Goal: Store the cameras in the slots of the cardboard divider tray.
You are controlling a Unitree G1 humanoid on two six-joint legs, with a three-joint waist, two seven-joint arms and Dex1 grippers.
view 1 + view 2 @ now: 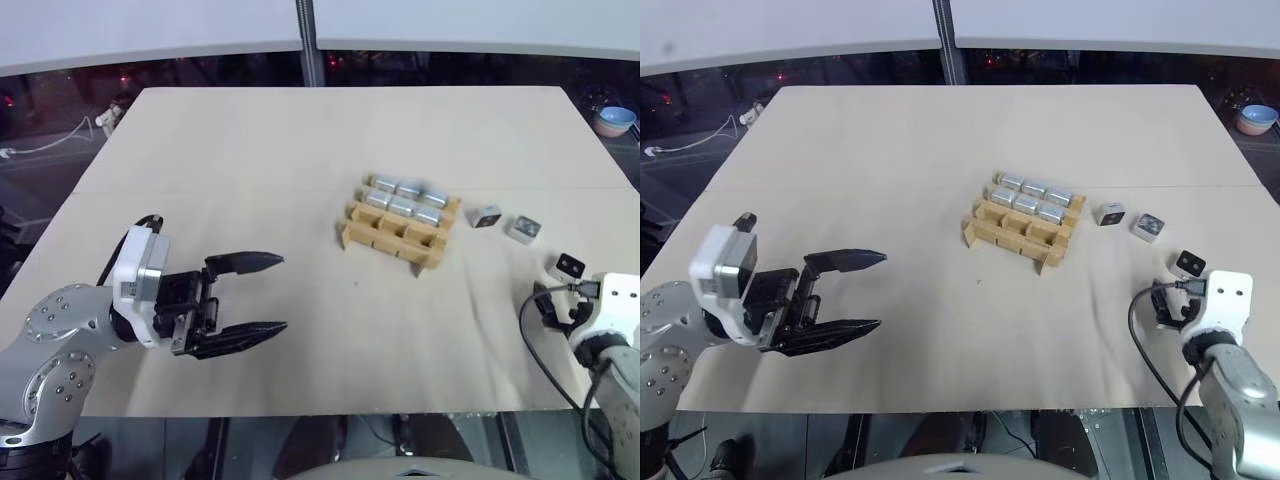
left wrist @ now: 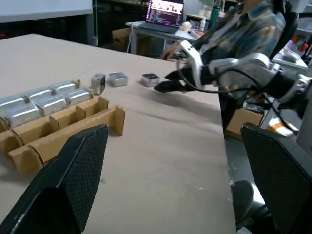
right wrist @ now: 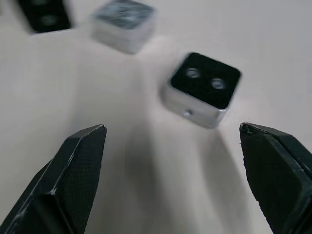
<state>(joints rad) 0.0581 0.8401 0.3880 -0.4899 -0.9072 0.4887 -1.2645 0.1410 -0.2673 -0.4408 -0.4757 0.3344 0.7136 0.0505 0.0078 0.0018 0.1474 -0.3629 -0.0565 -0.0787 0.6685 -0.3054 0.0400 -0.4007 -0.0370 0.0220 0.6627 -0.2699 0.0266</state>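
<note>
I can see that the black-faced camera (image 1: 1188,264) is clear of its neighbours and ahead of the open fingers, so my right gripper should keep going toward it and close on the camera's sides (image 3: 195,110).
The cardboard divider tray (image 1: 380,236) stands right of the table's middle. Several silver cameras (image 1: 402,197) fill its two back rows, and the front row's compartments are empty. Three loose cameras lie to its right: one (image 1: 486,216) beside the tray, one (image 1: 524,229) further right, and one with a black face up (image 1: 570,266) nearest me. My right gripper (image 3: 170,127) is open just short of that black-faced camera (image 3: 204,90), apart from it. My left gripper (image 1: 282,293) hangs open and empty over the table's front left, pointing toward the tray.
A blue bowl (image 1: 615,120) sits off the table's back right corner. A white cable (image 1: 50,145) runs beyond the left edge. In the left wrist view a person in a plaid shirt (image 2: 253,29) sits past the table's right edge near a laptop (image 2: 165,12).
</note>
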